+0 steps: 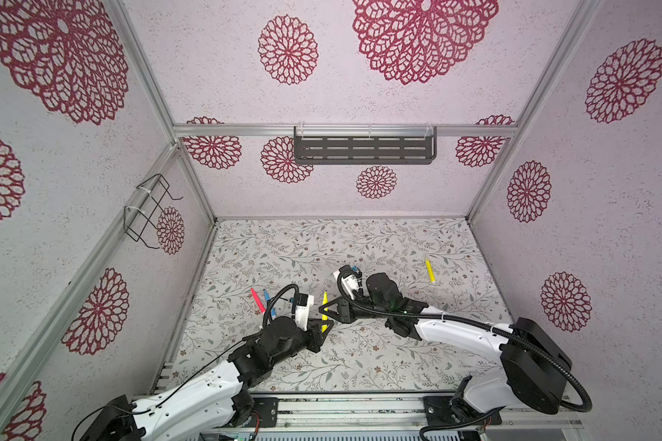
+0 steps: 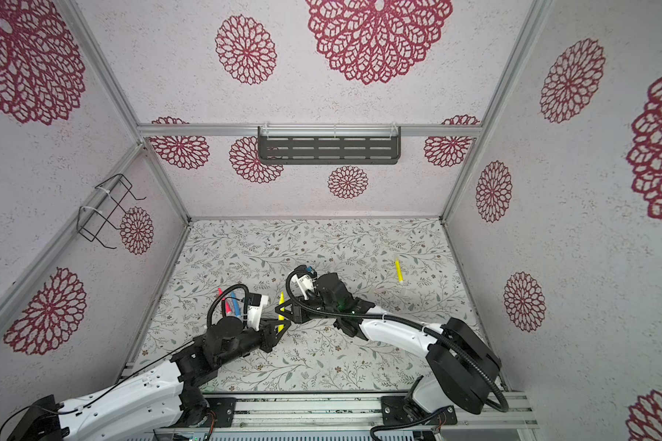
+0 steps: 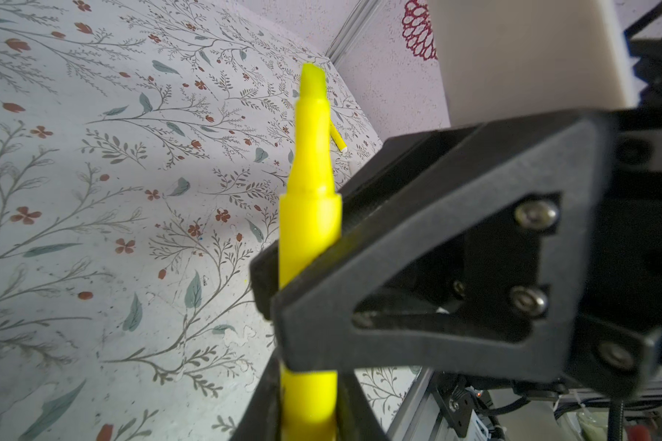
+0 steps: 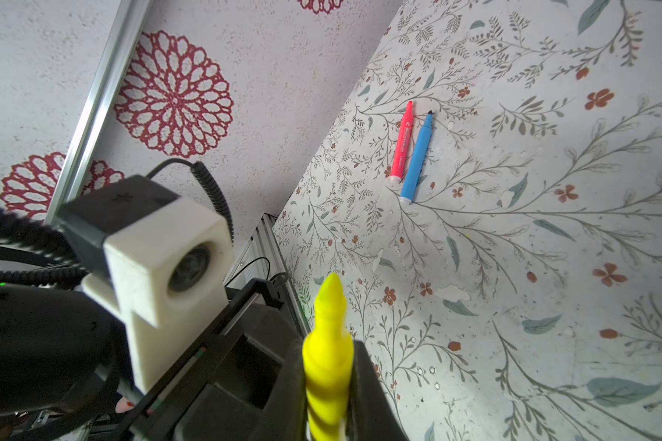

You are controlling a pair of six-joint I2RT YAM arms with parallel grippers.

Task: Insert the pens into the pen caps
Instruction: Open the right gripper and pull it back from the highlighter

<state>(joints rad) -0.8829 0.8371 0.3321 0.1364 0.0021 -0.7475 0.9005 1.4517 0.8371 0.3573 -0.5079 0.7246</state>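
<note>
Both my grippers clamp the yellow pen, my right gripper nearer the pen's tip, so my right gripper should open and fetch a pen cap for that tip.
One yellow pen hangs above the table's middle, with both grippers shut on it. My left gripper clamps its barrel; the chisel tip points away in the left wrist view. My right gripper pinches the same pen just beyond the left jaws. A pink-red pen and a blue pen lie side by side on the table, left of the left gripper. A second yellow pen lies at the right rear. I cannot make out the clear pen caps.
The floral table is walled on three sides. A black slotted shelf hangs on the back wall and a wire basket on the left wall. An aluminium rail runs along the front edge.
</note>
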